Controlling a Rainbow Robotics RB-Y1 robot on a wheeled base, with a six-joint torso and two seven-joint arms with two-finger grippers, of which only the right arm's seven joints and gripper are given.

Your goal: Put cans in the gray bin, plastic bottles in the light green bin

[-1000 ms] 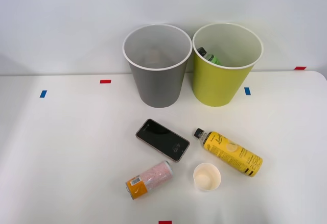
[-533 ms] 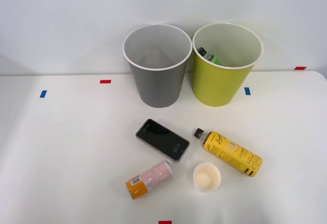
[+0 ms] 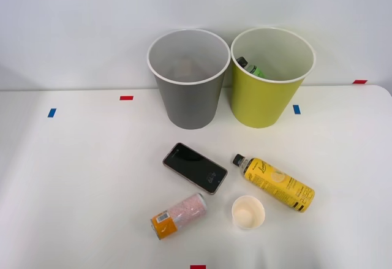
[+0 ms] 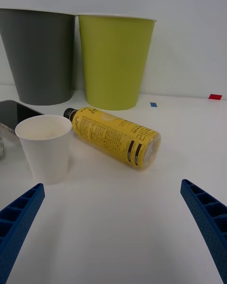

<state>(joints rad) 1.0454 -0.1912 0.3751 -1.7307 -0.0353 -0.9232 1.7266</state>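
Note:
I expect the yellow bottle (image 3: 275, 184) to lean cap up too when I drop it into the light green bin, since the green bottle (image 3: 250, 67) leans that way inside.
A pale pink can (image 3: 179, 215) with an orange band lies on its side near the table's front. To its right, past a paper cup, a yellow-labelled plastic bottle (image 3: 273, 182) (image 4: 113, 136) with a black cap lies on its side. The gray bin (image 3: 187, 77) (image 4: 39, 56) and the light green bin (image 3: 270, 76) (image 4: 115, 60) stand side by side at the back. A green black-capped bottle (image 3: 250, 67) leans inside the light green bin. My right gripper (image 4: 113, 236) is open low over the table, its blue fingers (image 4: 206, 217) spread wide, the yellow bottle a short way ahead of them.
A cream paper cup (image 3: 248, 212) (image 4: 45, 146) stands upright between can and yellow bottle. A black smartphone (image 3: 195, 168) (image 4: 16, 114) lies flat behind the can. Small red and blue tape marks (image 3: 126, 97) dot the white table (image 3: 79, 183).

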